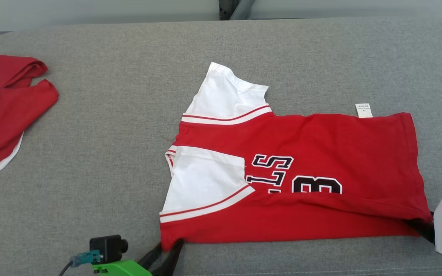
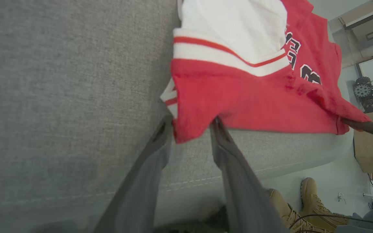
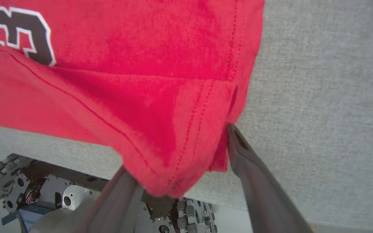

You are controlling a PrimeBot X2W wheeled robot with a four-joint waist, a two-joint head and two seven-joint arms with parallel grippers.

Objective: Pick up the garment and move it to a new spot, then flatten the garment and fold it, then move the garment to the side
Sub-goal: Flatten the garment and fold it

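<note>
My gripper will bunch the red hem (image 1: 408, 138) into diagonal creases when I fold its far corner over, since the garment's near layer sags into a slanting fold (image 1: 372, 207).
The garment (image 1: 301, 153) is a red jersey with white sleeves and black lettering, lying folded lengthwise near the front edge of the grey cushion (image 1: 90, 153). At its near-left corner sits my left gripper (image 1: 169, 247), open. In the left wrist view the gripper (image 2: 191, 127) has the garment's (image 2: 238, 97) red corner lying loose between its spread fingers. My right gripper (image 1: 416, 224) is at the near-right hem corner. In the right wrist view it (image 3: 178, 149) stands wide open, and the garment's (image 3: 141, 64) hem corner droops between its fingers.
A second red-and-white garment (image 1: 2, 115) lies at the cushion's far left. The cushion's front edge runs just behind both grippers. Past that edge are a person's tan boots (image 2: 309, 200), cardboard boxes (image 2: 367, 152) and the robot's wheeled base (image 3: 5, 178).
</note>
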